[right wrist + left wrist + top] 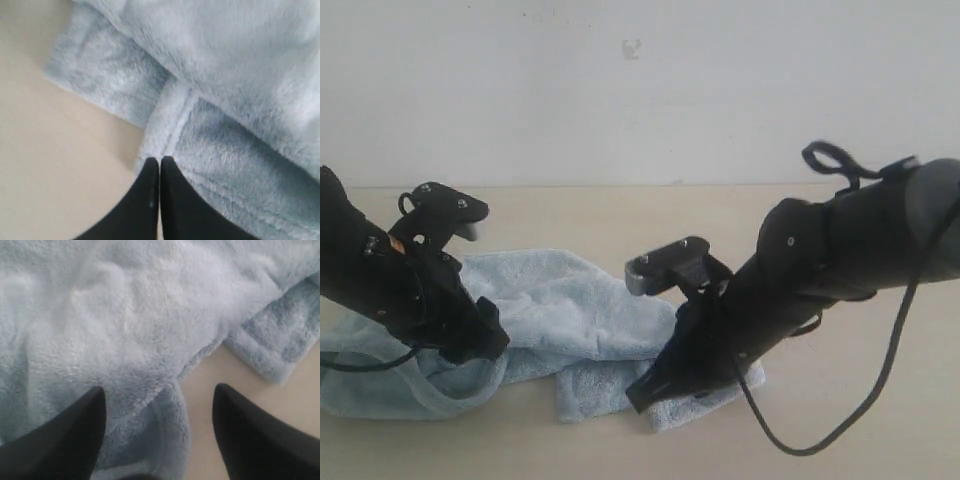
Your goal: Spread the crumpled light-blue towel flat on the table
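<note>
The light-blue towel between the robot's grippers lies folded over itself (588, 357), so next the left gripper draws the rolled fold (172, 427) away, and then the right gripper will open and take hold of the towel's hem.
The light-blue towel (560, 300) lies crumpled and folded over itself on the cream table (620, 215). My left gripper (485, 345) is low over the towel's left part. In the left wrist view the left gripper (160, 388) is open, and a rolled fold of towel (170, 430) lies between its spread fingers (75, 440). My right gripper (640, 395) points down at the towel's near right corner. The right wrist view shows the right gripper (160, 159) shut, its tips hovering above the towel's edge (180, 120), with no cloth visible between them.
A pale wall (640, 80) rises behind the table's far edge. Bare table (880, 400) shows to the right of the towel and along the front. A black cable (820, 440) loops down from the right arm.
</note>
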